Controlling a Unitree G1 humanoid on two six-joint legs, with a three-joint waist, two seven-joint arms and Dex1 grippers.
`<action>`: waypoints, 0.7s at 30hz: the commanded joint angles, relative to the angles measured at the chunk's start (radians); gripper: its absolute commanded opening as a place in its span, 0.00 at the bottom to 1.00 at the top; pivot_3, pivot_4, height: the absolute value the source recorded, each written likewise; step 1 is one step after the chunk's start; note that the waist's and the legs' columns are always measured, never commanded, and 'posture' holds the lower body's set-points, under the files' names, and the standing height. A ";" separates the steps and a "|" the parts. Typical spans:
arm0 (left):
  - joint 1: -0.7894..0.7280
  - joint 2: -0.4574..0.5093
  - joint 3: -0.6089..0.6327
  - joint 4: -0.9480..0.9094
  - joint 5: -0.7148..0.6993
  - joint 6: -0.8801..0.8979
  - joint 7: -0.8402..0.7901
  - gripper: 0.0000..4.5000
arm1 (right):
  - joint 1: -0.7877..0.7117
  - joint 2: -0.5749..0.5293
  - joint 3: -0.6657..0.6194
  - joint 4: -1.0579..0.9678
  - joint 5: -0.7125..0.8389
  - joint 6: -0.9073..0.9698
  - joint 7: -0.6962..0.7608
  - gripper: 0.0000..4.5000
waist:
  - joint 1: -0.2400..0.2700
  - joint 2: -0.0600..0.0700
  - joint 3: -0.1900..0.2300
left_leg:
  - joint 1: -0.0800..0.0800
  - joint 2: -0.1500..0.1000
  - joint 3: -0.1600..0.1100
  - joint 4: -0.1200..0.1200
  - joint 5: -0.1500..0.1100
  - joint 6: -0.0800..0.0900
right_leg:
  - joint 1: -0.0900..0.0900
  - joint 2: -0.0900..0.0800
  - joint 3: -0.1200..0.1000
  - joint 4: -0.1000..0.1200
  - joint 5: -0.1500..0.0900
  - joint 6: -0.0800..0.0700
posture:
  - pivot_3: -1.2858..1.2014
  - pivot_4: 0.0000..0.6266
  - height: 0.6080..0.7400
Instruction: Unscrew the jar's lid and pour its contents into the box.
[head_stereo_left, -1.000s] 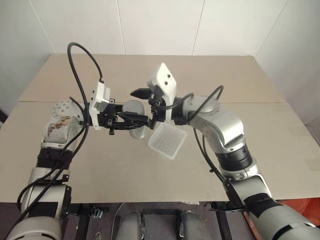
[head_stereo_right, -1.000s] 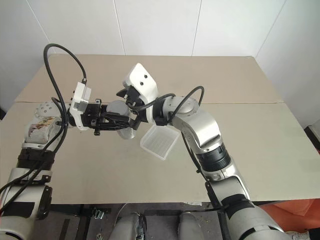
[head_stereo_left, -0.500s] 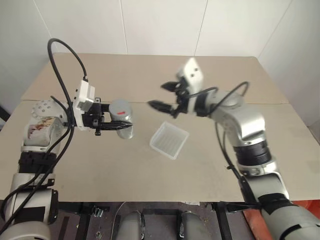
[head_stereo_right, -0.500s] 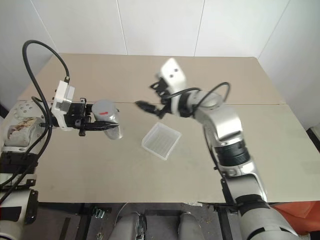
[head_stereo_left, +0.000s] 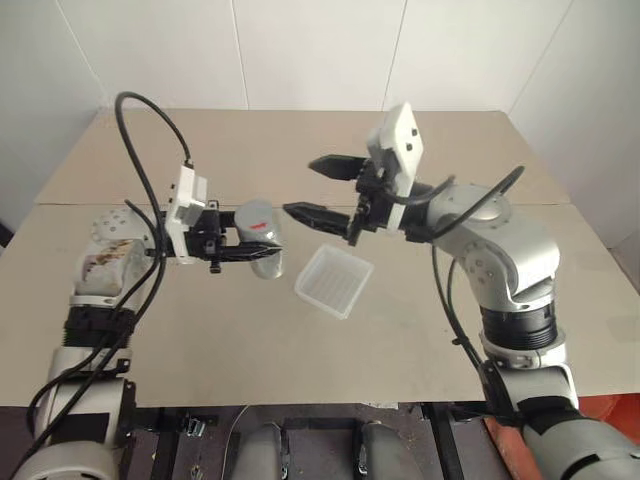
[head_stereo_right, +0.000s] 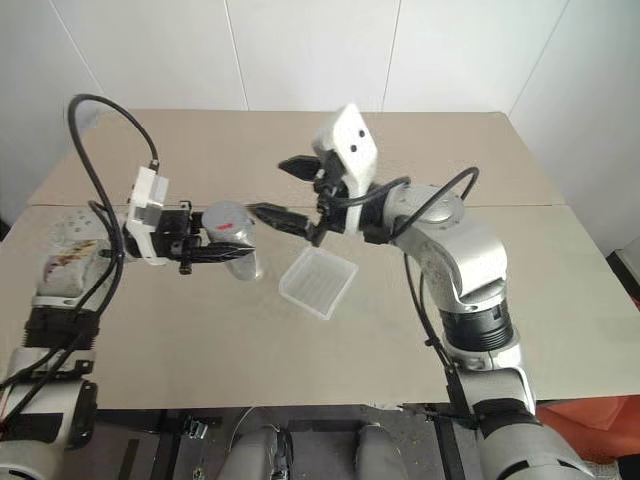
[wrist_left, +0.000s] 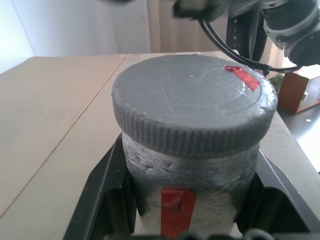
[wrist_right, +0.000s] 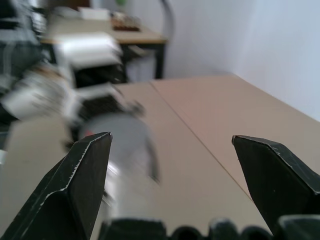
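The jar's cloudy side (head_stereo_left: 268, 264) looks pale all the way down to the jar's base. I should expect only a small brown piece to fall out when I pour.
My left gripper (head_stereo_left: 262, 244) is shut on the jar (head_stereo_left: 258, 240), holding it by its body above the table with the lid (head_stereo_left: 255, 217) on top. In the left wrist view the grey ribbed lid (wrist_left: 192, 107) sits screwed on the jar (wrist_left: 187, 167), with red marks on both. The contents are hidden behind the jar's cloudy wall. My right gripper (head_stereo_left: 318, 188) is open, level, pointing at the jar from its right, a short gap away. The box (head_stereo_left: 333, 281) lies on the table below the right gripper's fingers.
The tan table (head_stereo_left: 200, 330) has a seam running across it behind the arms. White walls close in at the back and both sides. Black cables loop over both wrists. Bare tabletop lies in front of the box.
A second ago my open right gripper stood close around the jar's lid. It swung away to the right. The jar stays in the left gripper.
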 joint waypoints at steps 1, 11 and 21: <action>-0.050 -0.012 -0.001 0.002 0.003 -0.007 -0.002 0.45 | -0.043 0.036 0.026 -0.035 0.019 0.022 -0.032 0.99 | 0.001 0.000 0.000 | 0.000 0.000 0.000 0.000 0.000 0.000 | 0.000 0.000 0.000 0.000 0.000 0.000 | 0.52 0.24 1.00; -0.067 -0.027 0.001 -0.004 -0.002 0.003 -0.014 0.45 | -0.095 0.105 0.102 0.125 -0.045 -0.046 -0.017 0.99 | 0.000 0.000 0.000 | 0.000 0.000 0.000 0.000 0.000 0.000 | 0.000 0.000 0.000 0.000 0.000 0.000 | 0.52 0.24 1.00; -0.031 0.005 0.023 -0.058 -0.028 0.040 -0.030 0.45 | -0.105 0.136 0.092 0.262 -0.060 -0.160 0.079 0.99 | 0.000 0.000 0.000 | 0.000 0.000 0.000 0.000 0.000 0.000 | 0.000 0.000 0.000 0.000 0.000 0.000 | 0.52 0.24 1.00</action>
